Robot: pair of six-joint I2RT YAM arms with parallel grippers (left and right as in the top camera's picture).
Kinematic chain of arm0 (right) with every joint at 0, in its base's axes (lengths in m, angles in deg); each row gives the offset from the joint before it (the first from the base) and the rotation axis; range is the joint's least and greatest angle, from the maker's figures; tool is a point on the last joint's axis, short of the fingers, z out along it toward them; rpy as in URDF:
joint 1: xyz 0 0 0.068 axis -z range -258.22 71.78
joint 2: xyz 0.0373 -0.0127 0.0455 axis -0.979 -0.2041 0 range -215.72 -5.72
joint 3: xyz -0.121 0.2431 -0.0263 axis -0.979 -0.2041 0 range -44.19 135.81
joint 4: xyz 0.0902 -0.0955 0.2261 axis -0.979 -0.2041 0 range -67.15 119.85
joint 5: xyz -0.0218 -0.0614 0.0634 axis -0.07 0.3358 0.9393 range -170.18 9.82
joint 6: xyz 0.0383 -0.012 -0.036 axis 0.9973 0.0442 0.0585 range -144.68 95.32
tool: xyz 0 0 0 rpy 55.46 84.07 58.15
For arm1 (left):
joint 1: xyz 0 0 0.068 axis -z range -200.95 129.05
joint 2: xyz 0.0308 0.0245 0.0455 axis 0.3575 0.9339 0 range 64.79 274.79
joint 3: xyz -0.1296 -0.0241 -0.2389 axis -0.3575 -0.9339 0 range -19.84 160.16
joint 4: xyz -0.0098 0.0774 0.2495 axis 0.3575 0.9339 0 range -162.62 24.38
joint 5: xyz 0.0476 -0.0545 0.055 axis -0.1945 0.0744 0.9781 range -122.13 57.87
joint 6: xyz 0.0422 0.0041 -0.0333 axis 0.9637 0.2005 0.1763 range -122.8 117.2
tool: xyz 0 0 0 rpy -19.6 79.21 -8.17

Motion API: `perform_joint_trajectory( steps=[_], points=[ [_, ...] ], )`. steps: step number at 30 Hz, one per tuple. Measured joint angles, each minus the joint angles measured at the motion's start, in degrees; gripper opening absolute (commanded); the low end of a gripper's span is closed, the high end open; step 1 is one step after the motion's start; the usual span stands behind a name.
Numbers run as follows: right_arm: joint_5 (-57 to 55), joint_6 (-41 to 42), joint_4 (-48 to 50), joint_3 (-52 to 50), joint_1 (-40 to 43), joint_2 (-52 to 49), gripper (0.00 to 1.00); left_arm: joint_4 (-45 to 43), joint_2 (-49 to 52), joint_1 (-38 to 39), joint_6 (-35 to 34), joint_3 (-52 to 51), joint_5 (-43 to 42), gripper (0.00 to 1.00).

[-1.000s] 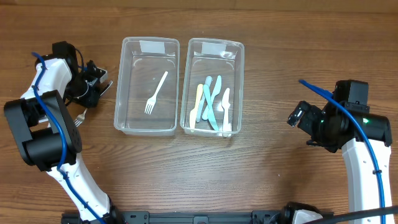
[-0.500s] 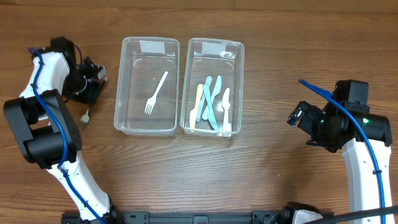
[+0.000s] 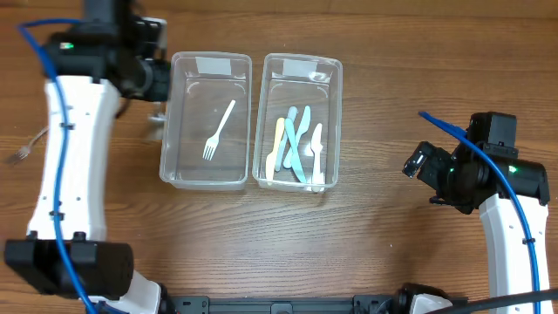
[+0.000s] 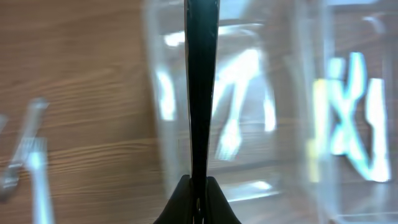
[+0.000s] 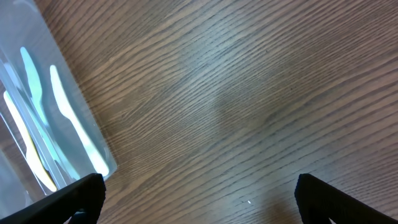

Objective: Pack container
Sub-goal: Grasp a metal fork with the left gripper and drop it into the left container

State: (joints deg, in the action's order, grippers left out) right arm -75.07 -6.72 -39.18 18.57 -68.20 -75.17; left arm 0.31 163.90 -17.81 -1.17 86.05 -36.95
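The thin dark utensil parallels the container's long side [image 3: 168, 157], so my left gripper should continue over the open part of the container's bottom [image 3: 228, 146], releasing beside the white fork.
Two clear plastic containers stand side by side. The left container [image 3: 167, 139] holds one white fork [image 3: 218, 131]. The right container [image 3: 334, 113] holds several pastel utensils [image 3: 296, 144]. My left gripper [image 3: 153, 85] hangs over the left container's left wall. It is shut on a thin dark utensil [image 4: 200, 93], seen edge-on in the blurred left wrist view. That view also shows the white fork [image 4: 233, 127]. My right gripper [image 3: 415, 163] is open and empty over bare wood, right of the right container [image 5: 68, 146].
A metal fork [image 3: 23, 148] lies on the wood at the far left, and utensils on the wood also show in the left wrist view [image 4: 31, 158]. The table is brown wood. The right arm's blue cable [image 3: 449, 131] arcs above its gripper.
My left arm swung up and right, from the table's left side to the left container's left wall. The right arm has not moved.
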Motion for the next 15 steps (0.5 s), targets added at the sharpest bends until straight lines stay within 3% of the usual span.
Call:
perform_joint_trajectory(
  steps=[5,12,14,15],
  points=[
    [0.02,0.02,-0.24,0.0,0.0,0.0,1.0,-2.56,5.42,8.31,-7.1,-0.92,-0.42,0.04],
    [0.46,0.02,-0.76,0.0,0.0,0.0,1.0,-3.58,17.75,13.29,-8.79,-1.18,-0.55,0.04],
    [0.46,0.02,-0.83,0.0,0.0,0.0,1.0,-3.5,20.31,13.38,-8.79,-1.73,-0.55,0.29],
    [0.46,0.02,-0.83,0.0,0.0,0.0,1.0,-3.5,20.85,13.31,-9.05,-1.79,-0.55,0.35]
  ],
)
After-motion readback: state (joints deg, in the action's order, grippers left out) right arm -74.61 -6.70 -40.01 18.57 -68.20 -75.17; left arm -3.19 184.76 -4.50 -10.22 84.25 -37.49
